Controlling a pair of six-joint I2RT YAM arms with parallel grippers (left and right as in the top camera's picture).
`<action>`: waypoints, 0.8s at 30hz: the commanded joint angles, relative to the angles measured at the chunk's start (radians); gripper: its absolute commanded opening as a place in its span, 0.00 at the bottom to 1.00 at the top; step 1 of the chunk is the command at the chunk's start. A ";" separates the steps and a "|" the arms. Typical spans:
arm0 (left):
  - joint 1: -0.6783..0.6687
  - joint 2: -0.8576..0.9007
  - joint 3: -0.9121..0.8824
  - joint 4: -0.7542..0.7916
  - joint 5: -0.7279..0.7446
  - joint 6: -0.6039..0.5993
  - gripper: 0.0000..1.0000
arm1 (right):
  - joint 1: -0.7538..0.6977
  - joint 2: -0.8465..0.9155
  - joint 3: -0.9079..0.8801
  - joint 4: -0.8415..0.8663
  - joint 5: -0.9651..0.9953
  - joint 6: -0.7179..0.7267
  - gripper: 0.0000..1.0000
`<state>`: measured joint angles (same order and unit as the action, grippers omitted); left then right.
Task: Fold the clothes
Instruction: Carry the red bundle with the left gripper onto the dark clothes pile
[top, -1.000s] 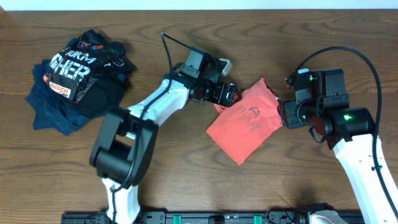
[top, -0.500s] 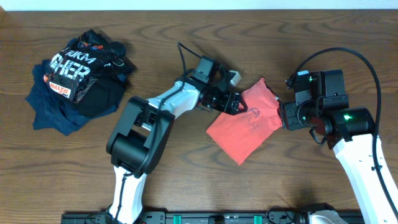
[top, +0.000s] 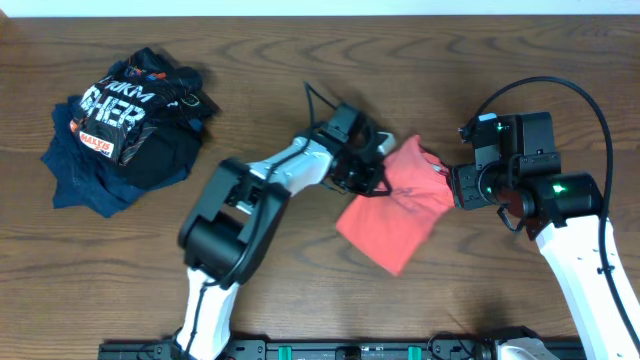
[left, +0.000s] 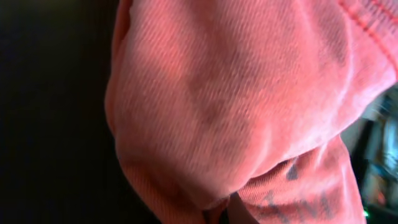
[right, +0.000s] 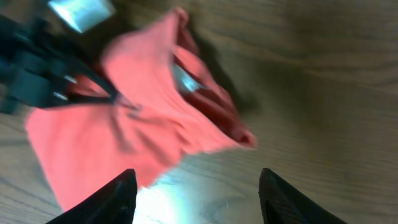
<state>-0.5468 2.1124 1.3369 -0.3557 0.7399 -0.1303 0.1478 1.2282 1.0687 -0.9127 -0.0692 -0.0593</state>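
The folded T-shirt is in my left gripper, clear of my open right gripper. I should continue to carry the T-shirt until it is on top of the black garment.
The clothes, a coral-red T-shirt, lie crumpled in a rough folded block right of the table's middle, with faint dark print showing. My left gripper is shut on the shirt's upper left edge. Red fabric fills the left wrist view and hides the fingers. My right gripper stands open just off the shirt's right side. In the right wrist view the shirt lies ahead of the right gripper, with only bare wood between the fingertips.
A pile with a black garment with white lettering on a navy blue garment sits at the far left. The left arm stretches across the middle of the wooden table.
My left gripper has moved right onto the shirt's left edge and closed on it. The shirt has bunched and shifted slightly right. The right arm has stayed still.
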 joint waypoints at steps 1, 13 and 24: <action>0.070 -0.155 -0.009 -0.068 -0.267 0.003 0.06 | -0.010 -0.005 0.009 0.000 0.022 -0.006 0.61; 0.307 -0.581 -0.009 -0.197 -0.789 0.273 0.06 | -0.010 -0.005 0.009 -0.002 0.029 -0.006 0.61; 0.660 -0.635 -0.009 -0.018 -0.830 0.275 0.06 | -0.010 -0.005 0.009 -0.008 0.029 -0.006 0.61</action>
<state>0.0483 1.4830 1.3235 -0.4122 -0.0559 0.1307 0.1478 1.2282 1.0687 -0.9199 -0.0502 -0.0593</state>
